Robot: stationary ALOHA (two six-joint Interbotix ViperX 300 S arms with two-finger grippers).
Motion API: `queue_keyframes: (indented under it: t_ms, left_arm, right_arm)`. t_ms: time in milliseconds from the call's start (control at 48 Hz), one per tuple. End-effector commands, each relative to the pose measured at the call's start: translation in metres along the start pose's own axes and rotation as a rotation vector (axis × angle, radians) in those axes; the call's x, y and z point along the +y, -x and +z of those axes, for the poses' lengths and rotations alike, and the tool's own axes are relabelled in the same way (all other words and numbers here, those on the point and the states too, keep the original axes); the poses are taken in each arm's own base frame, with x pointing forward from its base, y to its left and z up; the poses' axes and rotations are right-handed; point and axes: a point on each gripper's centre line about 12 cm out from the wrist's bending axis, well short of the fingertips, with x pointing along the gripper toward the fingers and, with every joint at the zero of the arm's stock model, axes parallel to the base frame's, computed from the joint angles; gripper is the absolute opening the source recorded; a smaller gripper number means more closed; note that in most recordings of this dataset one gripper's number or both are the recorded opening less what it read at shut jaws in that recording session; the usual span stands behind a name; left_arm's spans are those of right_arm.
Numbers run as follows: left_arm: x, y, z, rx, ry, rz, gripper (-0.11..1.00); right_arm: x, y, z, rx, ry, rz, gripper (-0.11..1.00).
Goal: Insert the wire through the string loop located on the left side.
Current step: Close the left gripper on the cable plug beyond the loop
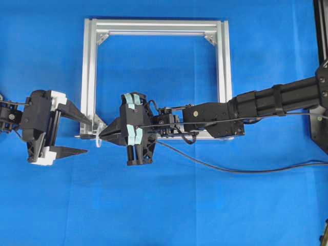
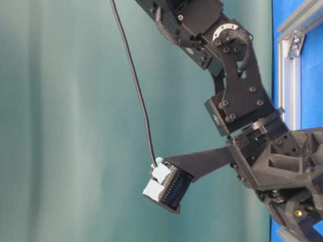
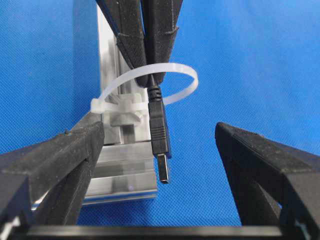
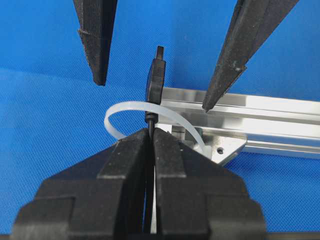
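The white cable tie loop is wider than the plug, so I expect the wire to slip through and leave the loop hanging as I pull the plug.
The wire is a thin black cable ending in a black plug with a metal tip. My right gripper is shut on the wire just behind the plug. The white cable tie loop hangs at the frame's near left corner, and the plug pokes through it toward the left. My left gripper stands open, one finger on each side of the plug, touching nothing. From above, the left gripper faces the right gripper across the loop.
The silver aluminium frame lies flat on the blue mat, with its near left corner right behind the loop. The wire's slack trails right across the mat and hangs along the right arm.
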Motion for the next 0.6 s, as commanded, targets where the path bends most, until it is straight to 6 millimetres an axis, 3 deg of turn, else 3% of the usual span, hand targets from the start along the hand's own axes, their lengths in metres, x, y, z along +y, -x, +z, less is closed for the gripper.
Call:
queue_keyframes:
  t_ms: [0, 396, 479, 584]
  left_arm:
    - [0.0001, -0.001, 0.0074, -0.029, 0.001, 0.0, 0.89]
    - [0.0031, -0.0015, 0.0084, -0.03, -0.004, 0.011, 0.83]
    - [0.003, -0.0009, 0.0074, -0.027, -0.012, 0.01, 0.7]
    - [0.0026, 0.0009, 0.0068, -0.028, -0.028, 0.006, 0.39]
  right_arm:
    - [0.0009, 0.0025, 0.0196, -0.049, -0.004, 0.003, -0.1]
    - [0.0009, 0.0025, 0.0196, -0.049, -0.004, 0.003, -0.1]
    - [0.0009, 0.0025, 0.0196, -0.049, -0.004, 0.003, -0.1]
    - [0.0009, 0.0025, 0.0196, -0.049, -0.004, 0.003, -0.1]
